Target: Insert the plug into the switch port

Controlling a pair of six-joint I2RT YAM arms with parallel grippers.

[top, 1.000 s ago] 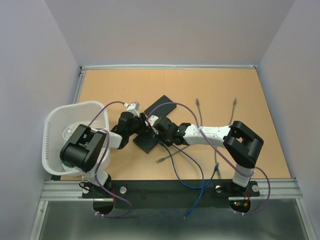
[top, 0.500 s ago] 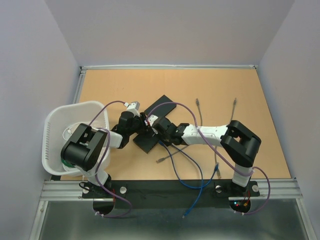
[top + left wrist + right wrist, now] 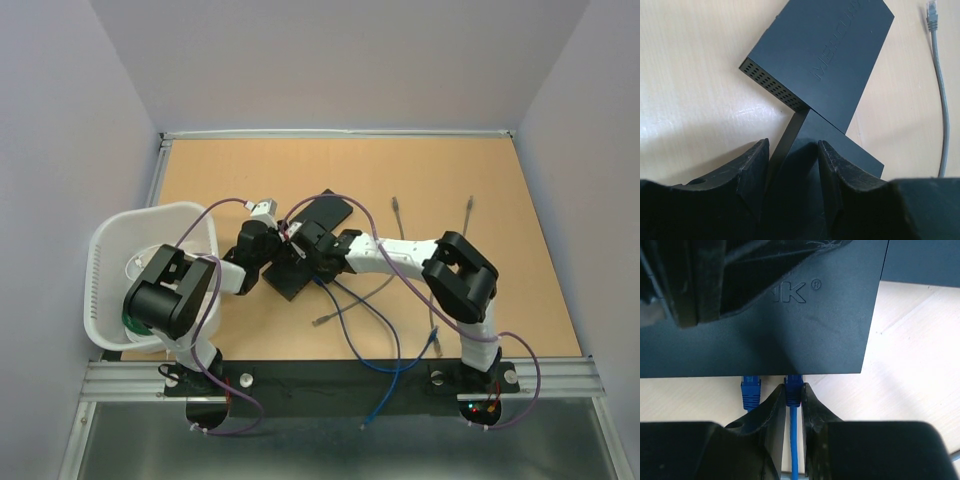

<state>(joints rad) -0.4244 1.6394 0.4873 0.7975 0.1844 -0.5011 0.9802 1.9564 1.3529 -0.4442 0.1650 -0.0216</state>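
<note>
The held blue plug faces the switch's near edge squarely while my left gripper holds the switch, so my right gripper should push on until the plug seats.
A black switch lies on the wooden table, and it also shows in the top view. My right gripper is shut on a blue plug, whose tip sits at the switch's near port edge. A second blue plug sits in the port to its left. My left gripper is shut on the switch, fingers either side of its body. In the top view the left gripper and right gripper meet over the switch.
A second black switch lies beside the held one, further back. A white basket stands at the left. Loose grey cables and blue cables lie on the table right of and in front of the switches.
My right arm has swung left and forward with the blue plug, bringing it up to the switch. The left gripper has stayed on the switch.
</note>
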